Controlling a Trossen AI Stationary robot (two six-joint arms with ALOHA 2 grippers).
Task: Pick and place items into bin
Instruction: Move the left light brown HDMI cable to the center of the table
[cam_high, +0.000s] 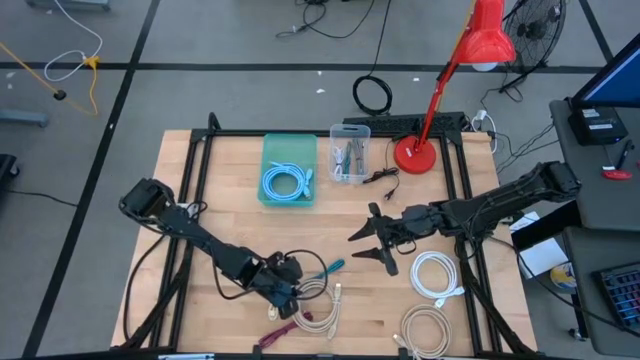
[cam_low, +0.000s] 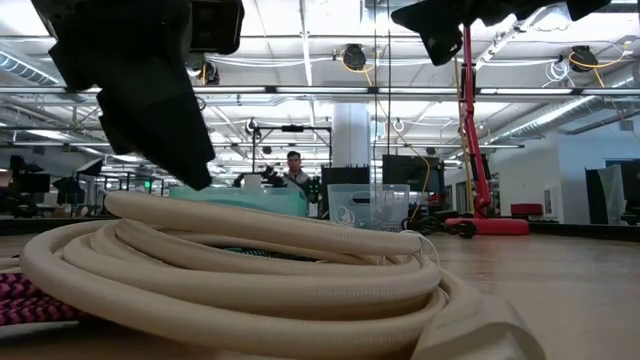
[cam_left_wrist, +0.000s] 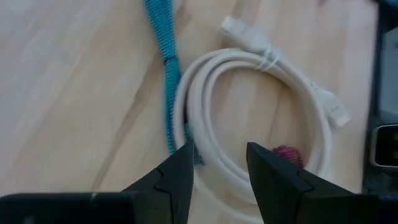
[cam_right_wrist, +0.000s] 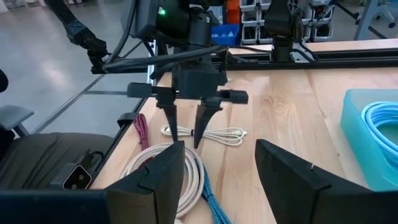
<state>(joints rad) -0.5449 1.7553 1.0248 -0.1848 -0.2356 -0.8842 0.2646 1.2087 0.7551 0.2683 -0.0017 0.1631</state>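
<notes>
The teal cord lies under the cream coil at my left gripper's fingers, so I should move farther outward and take the coil nearer its plug.
My left gripper hangs open over the cream coil near the table's near edge. Its fingers point down on either side of the coil's strands, just above them in the low view. I cannot tell if they touch. A teal cord lies partly under the coil and a maroon cord shows past it. My right gripper is open in the air at mid-table, touching nothing. A light blue coil lies in the teal bin. A white coil and a beige coil lie flat on the table's right side.
A clear bin with small items stands right of the teal bin. The red lamp stands at the far right, its black cord on the table. A dark frame rail runs along each side of the table.
</notes>
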